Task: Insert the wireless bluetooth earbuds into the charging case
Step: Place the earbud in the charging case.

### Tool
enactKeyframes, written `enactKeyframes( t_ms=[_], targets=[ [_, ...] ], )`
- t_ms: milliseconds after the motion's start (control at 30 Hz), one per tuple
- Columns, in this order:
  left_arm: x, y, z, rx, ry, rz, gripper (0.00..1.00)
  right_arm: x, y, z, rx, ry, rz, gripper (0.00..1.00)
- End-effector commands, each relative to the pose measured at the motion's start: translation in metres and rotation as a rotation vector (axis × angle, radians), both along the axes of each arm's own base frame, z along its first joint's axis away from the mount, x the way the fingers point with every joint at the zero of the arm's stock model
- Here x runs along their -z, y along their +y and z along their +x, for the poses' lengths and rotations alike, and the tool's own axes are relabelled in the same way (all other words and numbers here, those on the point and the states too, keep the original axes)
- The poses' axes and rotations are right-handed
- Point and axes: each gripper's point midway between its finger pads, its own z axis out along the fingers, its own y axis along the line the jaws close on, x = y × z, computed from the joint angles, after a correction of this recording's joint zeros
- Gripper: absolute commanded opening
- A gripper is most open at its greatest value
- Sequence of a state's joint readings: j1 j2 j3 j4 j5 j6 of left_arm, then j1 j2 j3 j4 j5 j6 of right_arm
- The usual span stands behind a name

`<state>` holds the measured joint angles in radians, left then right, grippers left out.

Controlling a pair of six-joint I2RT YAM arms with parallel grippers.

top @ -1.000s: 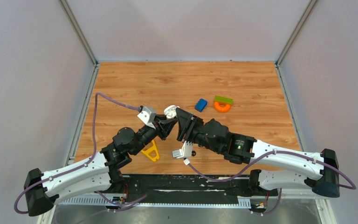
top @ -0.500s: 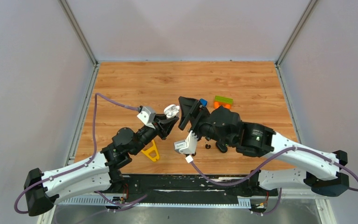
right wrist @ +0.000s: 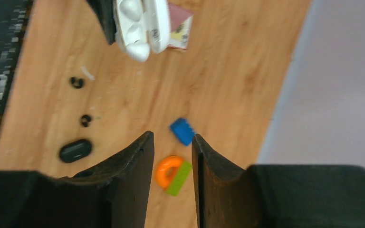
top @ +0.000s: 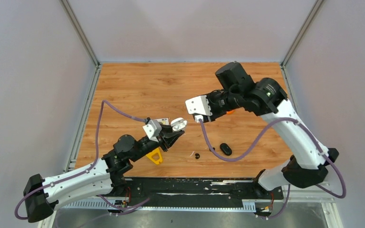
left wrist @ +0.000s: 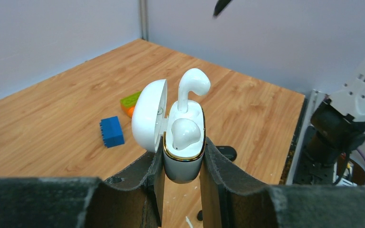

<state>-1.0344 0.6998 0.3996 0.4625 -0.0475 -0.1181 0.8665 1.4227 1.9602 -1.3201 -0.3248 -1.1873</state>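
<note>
I can see the second white earbud sticking up out of the charging case's far slot (left wrist: 182, 110), so my right gripper should move to that earbud's head (left wrist: 196, 81) and seat it deeper first.
My left gripper (left wrist: 182, 190) is shut on a white charging case (left wrist: 183, 159) and holds it upright with its lid (left wrist: 148, 114) open. One white earbud (left wrist: 185, 133) sits in a slot. A second white earbud (left wrist: 192, 85) stands up out of the far slot, its head well above the rim. The case also shows in the top view (top: 178, 124) and the right wrist view (right wrist: 135, 28). Two black earbuds (top: 197, 156) (top: 212, 149) lie loose on the table. My right gripper (right wrist: 171, 137) is open and empty, raised high over the toy blocks.
A closed black case (top: 225, 149) lies by the black buds. A blue block (right wrist: 182, 131), an orange ring (right wrist: 167, 172) and a green block (right wrist: 179, 178) lie under my right gripper. A yellow triangle (top: 154, 155) lies beside my left arm.
My right gripper has left the white case and moved a short way to the right. My left gripper has drawn slightly nearer with the case. The black buds and black case are uncovered.
</note>
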Motion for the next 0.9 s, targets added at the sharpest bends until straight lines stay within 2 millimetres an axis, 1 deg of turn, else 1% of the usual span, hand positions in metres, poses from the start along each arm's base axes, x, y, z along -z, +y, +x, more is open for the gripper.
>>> enactKeyframes(
  t_ms=[0, 67, 133, 267, 300, 367, 400, 500, 600, 733, 867],
  targets=[
    [-0.013, -0.003, -0.023, 0.121, -0.083, -0.021, 0.0, 0.044, -0.015, -0.055, -0.075, 0.385, -0.087, 0.33],
    [-0.011, -0.004, -0.028, 0.147, -0.087, -0.011, 0.0, 0.053, -0.012, -0.057, -0.075, 0.422, -0.094, 0.32],
    [-0.008, -0.006, -0.03, 0.162, -0.091, 0.012, 0.0, 0.057, -0.008, -0.055, -0.062, 0.443, -0.094, 0.3],
    [-0.006, -0.008, -0.031, 0.177, -0.094, 0.043, 0.0, 0.055, 0.001, -0.056, -0.072, 0.485, -0.074, 0.24],
    [-0.007, -0.008, -0.031, 0.179, -0.097, 0.043, 0.0, 0.054, 0.003, -0.055, -0.069, 0.493, -0.069, 0.18],
    [-0.007, -0.01, -0.032, 0.188, -0.098, 0.045, 0.0, 0.052, 0.007, -0.053, -0.059, 0.504, -0.062, 0.04],
    [-0.006, -0.011, -0.032, 0.191, -0.098, 0.046, 0.0, 0.051, 0.009, -0.052, -0.058, 0.507, -0.061, 0.03],
    [-0.006, -0.014, -0.032, 0.199, -0.093, 0.041, 0.0, 0.055, 0.014, -0.046, -0.043, 0.515, -0.064, 0.07],
    [-0.006, -0.014, -0.032, 0.198, -0.089, 0.035, 0.0, 0.058, 0.017, -0.045, -0.043, 0.526, -0.071, 0.08],
    [-0.007, -0.015, -0.03, 0.191, -0.088, 0.033, 0.0, 0.06, 0.019, -0.046, -0.052, 0.529, -0.079, 0.11],
    [-0.006, -0.016, -0.03, 0.195, -0.085, 0.034, 0.0, 0.061, 0.022, -0.052, -0.065, 0.533, -0.086, 0.11]
  ],
)
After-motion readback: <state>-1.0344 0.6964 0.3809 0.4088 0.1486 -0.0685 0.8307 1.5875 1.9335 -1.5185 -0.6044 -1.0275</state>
